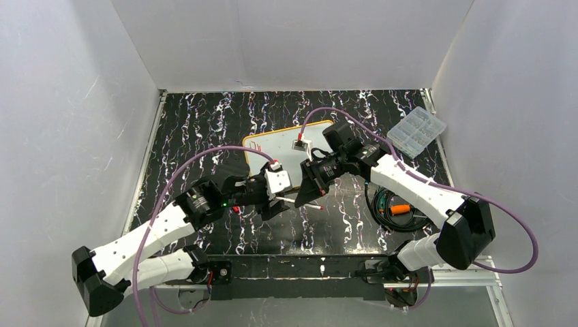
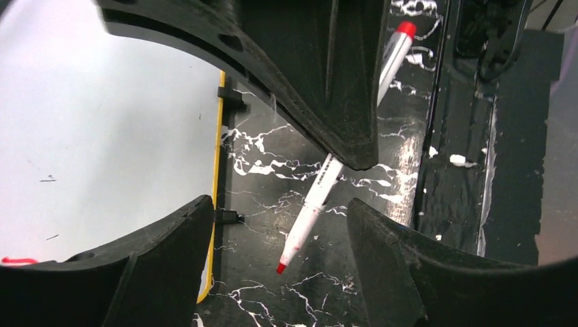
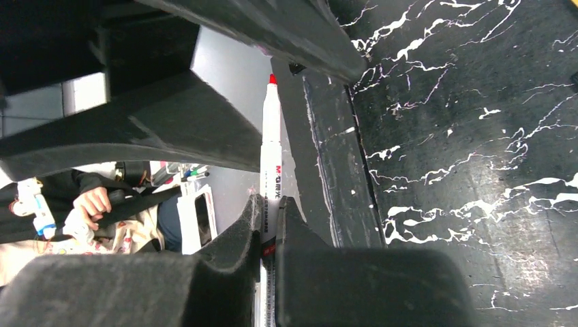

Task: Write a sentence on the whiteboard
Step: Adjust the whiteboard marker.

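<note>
The marker's middle (image 3: 270, 187) is in my right gripper, so my left gripper should hold the marker's writing end steady while my right gripper moves to the marker's red back end (image 1: 321, 208).
The whiteboard (image 1: 290, 146), white with a yellow frame, lies flat on the black marbled table. In the left wrist view its near edge (image 2: 102, 122) shows a small red mark (image 2: 17, 261); no words are readable. My right gripper (image 1: 312, 194) is shut on a white marker (image 3: 270, 157) with its red tip (image 3: 272, 78) bare. The marker (image 2: 320, 191) hangs tilted over the table just beside the board's frame. My left gripper (image 2: 279, 204) is open, and the marker's tip (image 2: 281, 268) lies between its fingers (image 2: 157, 266) without touching them.
A clear plastic compartment box (image 1: 417, 131) lies at the back right. A coil of black cable with an orange part (image 1: 399, 208) lies by the right arm. White walls close in the table on three sides.
</note>
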`<state>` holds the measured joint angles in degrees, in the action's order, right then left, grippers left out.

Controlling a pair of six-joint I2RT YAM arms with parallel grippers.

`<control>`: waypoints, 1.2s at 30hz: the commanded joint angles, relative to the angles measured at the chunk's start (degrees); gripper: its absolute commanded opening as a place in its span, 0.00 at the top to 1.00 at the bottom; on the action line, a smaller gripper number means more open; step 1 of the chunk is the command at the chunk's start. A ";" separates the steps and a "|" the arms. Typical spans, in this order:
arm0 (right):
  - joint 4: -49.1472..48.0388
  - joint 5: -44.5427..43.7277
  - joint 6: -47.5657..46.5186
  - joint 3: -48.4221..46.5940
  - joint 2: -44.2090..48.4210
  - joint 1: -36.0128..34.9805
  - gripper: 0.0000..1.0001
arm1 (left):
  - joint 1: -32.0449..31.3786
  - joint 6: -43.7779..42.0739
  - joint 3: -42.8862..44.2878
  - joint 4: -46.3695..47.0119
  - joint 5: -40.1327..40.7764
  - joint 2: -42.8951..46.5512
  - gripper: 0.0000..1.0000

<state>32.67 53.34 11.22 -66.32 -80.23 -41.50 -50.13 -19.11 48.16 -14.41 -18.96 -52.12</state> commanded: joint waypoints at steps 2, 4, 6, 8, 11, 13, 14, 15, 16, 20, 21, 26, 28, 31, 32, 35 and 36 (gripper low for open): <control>-0.02 2.32 0.16 -3.11 1.32 -0.33 0.99 | -2.61 -2.58 2.24 -2.45 0.77 -2.88 0.44; -0.25 2.04 0.47 -2.84 1.69 -0.34 0.99 | -3.46 -2.68 2.34 -2.63 1.00 -3.31 0.61; -1.09 2.00 0.91 -2.24 2.01 -0.29 0.99 | -4.12 -2.13 2.60 -2.55 0.68 -3.54 0.76; -3.12 1.29 2.15 -1.26 2.65 -0.33 0.94 | -4.44 -1.05 3.09 -2.55 -0.11 -3.98 0.88; -8.23 -1.08 6.25 1.22 4.57 -0.33 0.75 | -4.54 1.27 2.98 -2.01 -1.41 -4.11 1.00; -12.87 -3.40 9.17 3.53 6.71 -0.26 0.60 | -4.54 2.84 2.09 -1.10 -0.77 -3.46 1.00; -15.22 -4.54 10.72 4.97 8.00 -0.13 0.54 | -4.50 3.34 1.46 -0.65 -0.11 -2.93 1.00; -17.60 -6.00 12.07 6.50 9.30 0.03 0.46 | -4.46 3.76 0.81 -0.23 0.61 -2.33 1.00; -20.05 -7.23 13.29 8.60 10.70 0.26 0.41 | -4.29 4.20 0.27 0.11 1.09 -1.54 1.00; -28.46 -10.95 17.95 14.72 15.92 0.63 0.30 | -1.73 6.15 -0.69 0.44 -1.13 0.02 1.00; -29.93 -12.17 18.54 15.86 17.20 0.64 0.29 | -0.97 6.53 -0.84 0.44 -2.23 0.22 1.00; -40.96 -23.71 24.06 22.07 24.31 0.63 0.27 | 2.95 7.65 -0.09 0.08 -6.46 -0.06 1.00; -48.33 -28.03 27.90 26.58 27.64 0.63 0.23 | 5.37 9.29 0.00 1.46 -10.03 -0.23 1.00; -60.63 -34.14 34.62 34.01 32.34 0.63 0.18 | 8.43 12.26 0.22 3.43 -14.93 -0.55 1.00; -63.89 -35.76 36.49 36.16 33.50 0.63 0.18 | 9.02 12.71 0.37 3.70 -16.52 -0.81 1.00; -67.53 -38.35 37.56 38.52 34.87 0.63 0.19 | 9.64 13.36 0.44 4.40 -18.03 -1.22 1.00; -68.11 -38.35 37.69 38.43 34.62 0.63 0.21 | 9.74 13.59 0.36 4.59 -18.45 -1.36 1.00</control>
<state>-22.04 21.65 43.97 -28.88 -46.41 -41.10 -40.97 -7.84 48.14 -11.84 -31.33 -53.19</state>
